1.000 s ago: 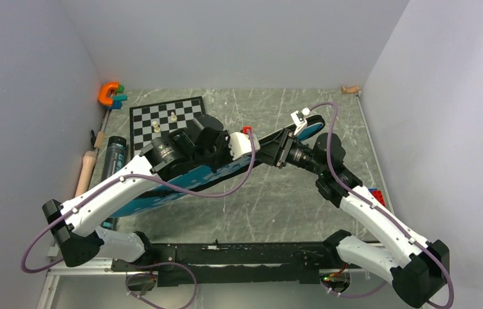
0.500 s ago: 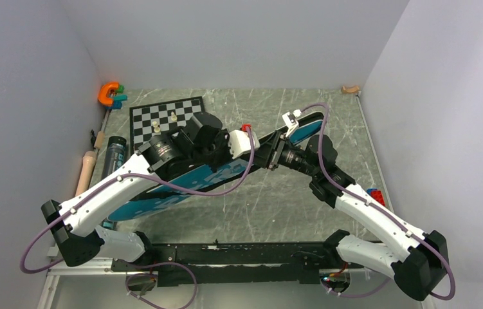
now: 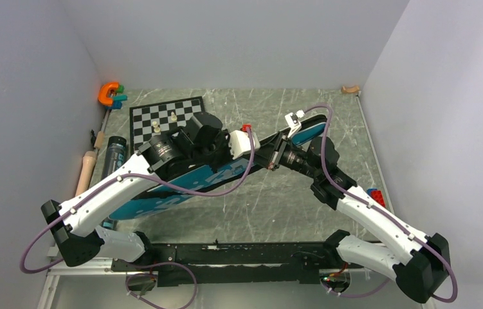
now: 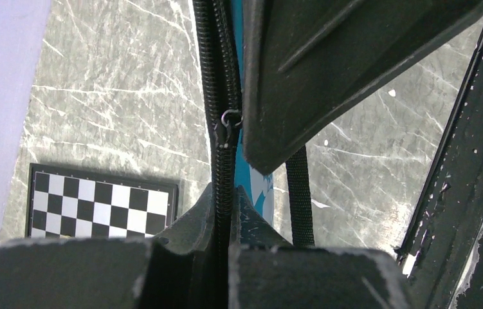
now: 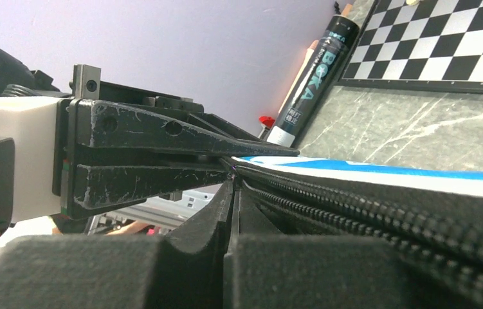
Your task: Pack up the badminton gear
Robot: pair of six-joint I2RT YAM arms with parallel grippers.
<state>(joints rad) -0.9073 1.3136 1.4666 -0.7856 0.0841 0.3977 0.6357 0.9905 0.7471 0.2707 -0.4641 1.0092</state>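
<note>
The zipper edge behind the zipper pull [image 4: 231, 118] is held by my left gripper, so my right gripper should move the pull along next until it gets to the bag's far end [image 3: 316, 129].
The blue racket-shaped bag [image 3: 155, 199] lies slanted across the table, from near left to far right. Its black zipper edge [image 4: 216, 77] runs between the fingers of my left gripper [image 3: 259, 150], which is shut on it [image 4: 226, 190]. My right gripper [image 3: 272, 156] faces the left one tip to tip. It is shut [image 5: 232, 183] where the two rows of zipper teeth meet, at the small metal zipper pull [image 4: 229, 122]. The long black tube [image 3: 113, 154] lies by the left wall, beyond the bag [image 5: 419, 169] in the right wrist view.
A chessboard [image 3: 164, 119] with small pale pieces lies at the back left, and an orange clamp [image 3: 109, 93] sits in the corner behind it. A beige handle [image 3: 86, 170] rests along the left wall. Red and blue blocks [image 3: 375, 193] sit at the right wall, a small wooden piece [image 3: 350, 89] at the back right.
My right gripper has slid a little left along the bag toward the left gripper and has closed its jaws at the zipper. The left arm has stayed in place.
</note>
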